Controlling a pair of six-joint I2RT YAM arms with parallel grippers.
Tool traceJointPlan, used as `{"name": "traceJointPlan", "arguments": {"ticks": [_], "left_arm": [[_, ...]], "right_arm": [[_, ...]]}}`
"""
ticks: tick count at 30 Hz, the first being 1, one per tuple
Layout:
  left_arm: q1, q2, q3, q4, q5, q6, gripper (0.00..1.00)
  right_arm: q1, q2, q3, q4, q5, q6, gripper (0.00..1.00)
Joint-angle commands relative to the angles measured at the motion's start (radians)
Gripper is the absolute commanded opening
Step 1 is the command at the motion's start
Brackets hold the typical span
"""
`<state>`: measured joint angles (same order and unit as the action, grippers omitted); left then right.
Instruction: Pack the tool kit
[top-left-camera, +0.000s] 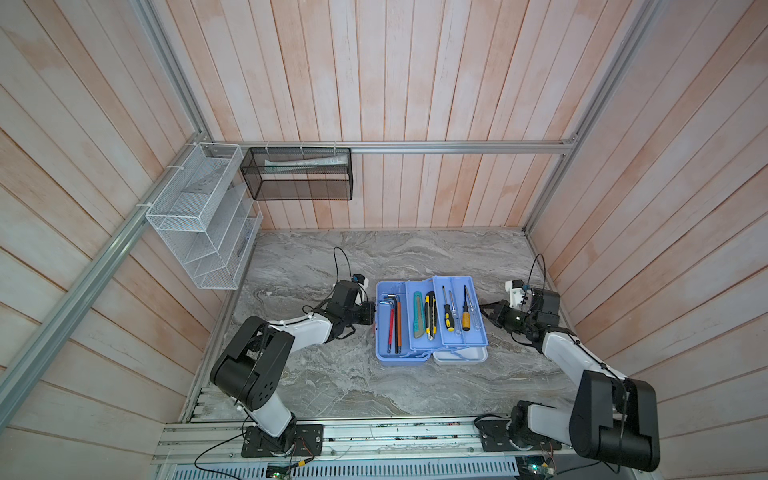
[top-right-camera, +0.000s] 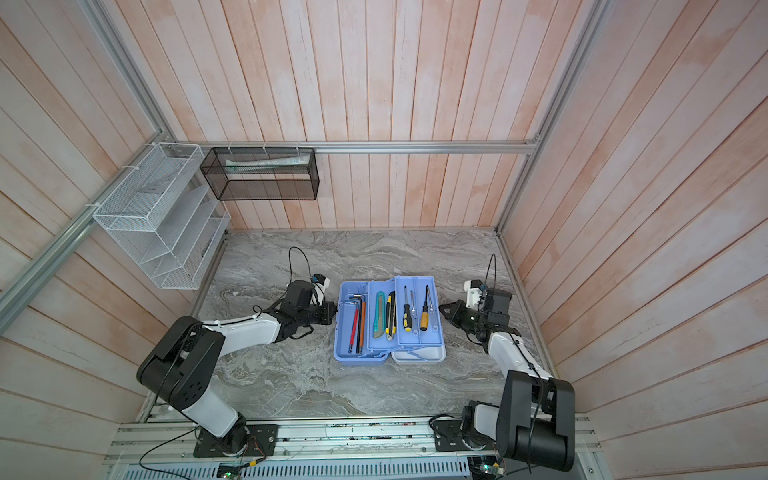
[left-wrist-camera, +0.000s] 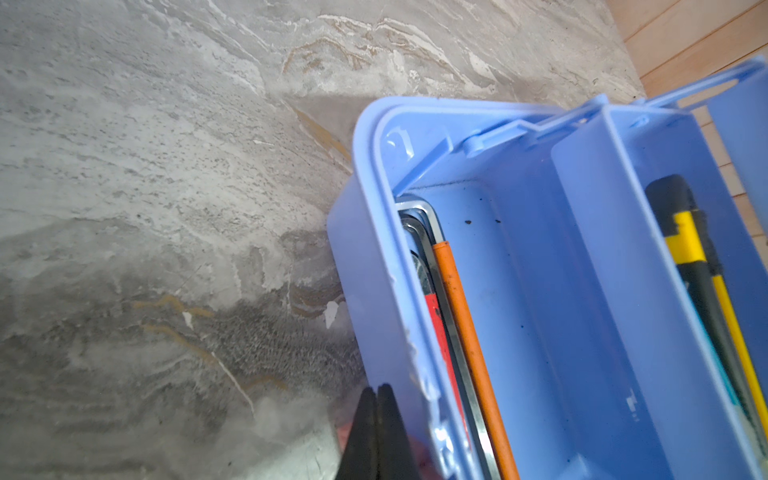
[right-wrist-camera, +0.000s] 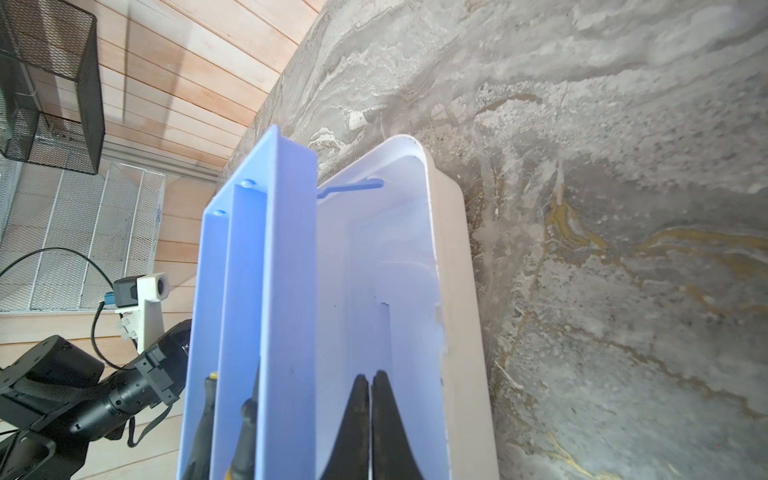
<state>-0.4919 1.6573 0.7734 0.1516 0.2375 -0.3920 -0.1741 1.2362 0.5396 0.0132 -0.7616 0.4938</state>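
Observation:
Next, my right gripper backs off, goes down low beside the lid's outside (right-wrist-camera: 465, 336) and pushes the lid up, because it is now over the flat lid's inside (right-wrist-camera: 408, 320).
The tool kit (top-left-camera: 399, 360) stands open mid-table in both top views. Its light blue base holds hex keys (top-left-camera: 392, 322). The stepped-out trays carry utility knives (top-left-camera: 424, 316) and screwdrivers (top-left-camera: 455, 313). The white lid (top-left-camera: 461, 356) lies flat to the right, under the top tray. My left gripper (top-left-camera: 371, 313) (left-wrist-camera: 377, 388) is shut and empty, close against the base's outer left wall (left-wrist-camera: 365, 291). My right gripper (top-left-camera: 484, 309) (right-wrist-camera: 370, 376) is shut and empty, over the lid's inside (right-wrist-camera: 415, 249), beside the top tray's wall (right-wrist-camera: 286, 270).
A white wire basket (top-left-camera: 199, 220) and a black mesh basket (top-left-camera: 297, 174) hang on the back-left rails. Wood-panelled walls close in three sides of the marble table (top-left-camera: 332, 386). The arm bases sit on the aluminium rail (top-left-camera: 374, 436) in front.

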Motion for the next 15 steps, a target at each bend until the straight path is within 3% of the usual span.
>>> {"name": "traceJointPlan", "arguments": {"ticks": [1, 11, 15], "left_arm": [[-0.002, -0.005, -0.016, 0.03, 0.017, 0.015, 0.0], [-0.002, -0.018, -0.033, 0.045, 0.013, 0.003, 0.0], [-0.002, -0.027, -0.036, 0.032, -0.001, 0.011, 0.0]], "right_arm": [[0.004, -0.038, 0.007, -0.057, -0.013, -0.006, 0.0], [0.003, -0.142, 0.02, -0.148, 0.017, -0.013, 0.0], [0.002, -0.139, 0.059, -0.243, 0.224, -0.026, 0.0]]}}
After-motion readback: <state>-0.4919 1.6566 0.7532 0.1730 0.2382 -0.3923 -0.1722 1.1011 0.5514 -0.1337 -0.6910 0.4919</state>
